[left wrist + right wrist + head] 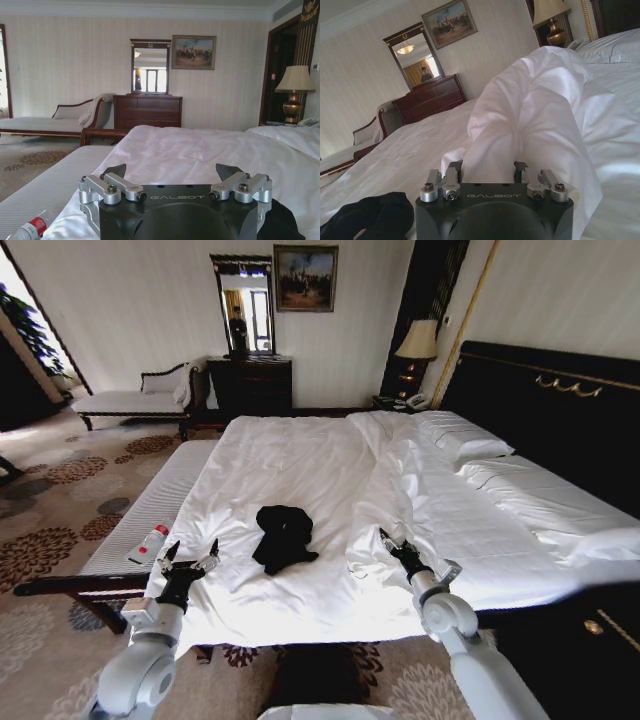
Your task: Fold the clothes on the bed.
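Observation:
A limp flap (301,558) sticks out of the crumpled black bundle (283,528), so the clothes will unfold into a flat, much longer T-shirt when I spread them out.
The clothes (283,535) lie as a crumpled black bundle on the white sheet of the bed (300,455), near its foot edge. A dark edge of the clothes (281,220) shows beside my left gripper (171,171), and the clothes (370,217) also lie off to one side of my right gripper (487,168). In the head view my left gripper (190,558) hovers open at the bed's foot corner, left of the bundle. My right gripper (391,541) rests low on the sheet to the bundle's right, fingers apart, facing a raised fold of the duvet (535,100).
A striped bench (150,502) runs along the bed's left side with a plastic bottle (148,543) on it. The rumpled duvet (420,490), pillows (465,440) and dark headboard (560,410) are to the right. A dresser (250,385) and chaise (130,400) stand at the far wall.

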You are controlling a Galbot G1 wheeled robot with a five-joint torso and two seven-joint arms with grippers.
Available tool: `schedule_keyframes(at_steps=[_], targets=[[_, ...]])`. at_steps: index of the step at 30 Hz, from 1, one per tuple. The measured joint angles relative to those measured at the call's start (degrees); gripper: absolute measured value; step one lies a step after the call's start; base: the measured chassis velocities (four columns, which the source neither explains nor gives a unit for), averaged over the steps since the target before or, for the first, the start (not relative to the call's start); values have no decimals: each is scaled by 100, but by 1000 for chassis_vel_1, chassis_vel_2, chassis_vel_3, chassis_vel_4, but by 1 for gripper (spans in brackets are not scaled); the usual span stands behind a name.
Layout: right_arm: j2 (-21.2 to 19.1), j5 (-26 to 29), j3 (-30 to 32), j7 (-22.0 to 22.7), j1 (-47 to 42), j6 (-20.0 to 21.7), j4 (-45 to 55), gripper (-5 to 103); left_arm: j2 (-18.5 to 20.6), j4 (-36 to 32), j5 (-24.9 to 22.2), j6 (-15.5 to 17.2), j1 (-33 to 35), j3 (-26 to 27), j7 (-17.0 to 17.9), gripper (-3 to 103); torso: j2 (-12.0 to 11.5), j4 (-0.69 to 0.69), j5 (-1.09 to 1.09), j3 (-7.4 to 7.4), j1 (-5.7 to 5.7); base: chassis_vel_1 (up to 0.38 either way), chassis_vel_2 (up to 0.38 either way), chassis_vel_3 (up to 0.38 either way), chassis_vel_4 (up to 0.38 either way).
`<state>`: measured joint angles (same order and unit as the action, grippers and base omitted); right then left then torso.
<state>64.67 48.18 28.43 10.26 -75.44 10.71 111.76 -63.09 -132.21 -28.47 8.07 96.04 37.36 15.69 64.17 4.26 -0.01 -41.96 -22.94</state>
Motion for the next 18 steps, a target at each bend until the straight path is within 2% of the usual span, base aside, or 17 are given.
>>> schedule_keyframes(at_steps=[1,2,4,7,10,11,13,18], targets=[[2,-30,16,0,-37,-5,28,44,-2,-19,34,0,21,-14,0,100,0,0,0,0,0,0,0,0,0],[0,-41,30,-3,-60,-6,48,44,-4,-28,51,0,34,-28,-1,100,0,0,0,0,1,0,0,0,0],[-13,-55,45,-9,-101,-7,82,34,-12,-32,60,0,44,-41,-1,100,0,1,0,0,1,0,0,0,0],[-28,-73,49,-23,-131,-7,111,28,-20,-30,67,1,44,-49,-4,100,0,0,0,0,0,0,0,0,0],[-22,-161,50,-43,-154,-5,120,13,-25,-18,74,0,40,-51,-16,100,0,0,0,0,0,0,0,0,0],[-22,-161,50,-43,-154,-5,120,13,-25,-18,74,0,40,-51,-16,100,0,0,0,0,0,0,0,0,0],[7,-233,47,-44,-166,1,124,4,-23,-17,75,-5,29,-42,-26,100,0,0,0,0,0,0,0,0,0],[31,-283,64,-50,-174,10,163,3,5,-8,59,-7,-10,-30,-28,100,0,0,1,0,0,0,0,0,0]])
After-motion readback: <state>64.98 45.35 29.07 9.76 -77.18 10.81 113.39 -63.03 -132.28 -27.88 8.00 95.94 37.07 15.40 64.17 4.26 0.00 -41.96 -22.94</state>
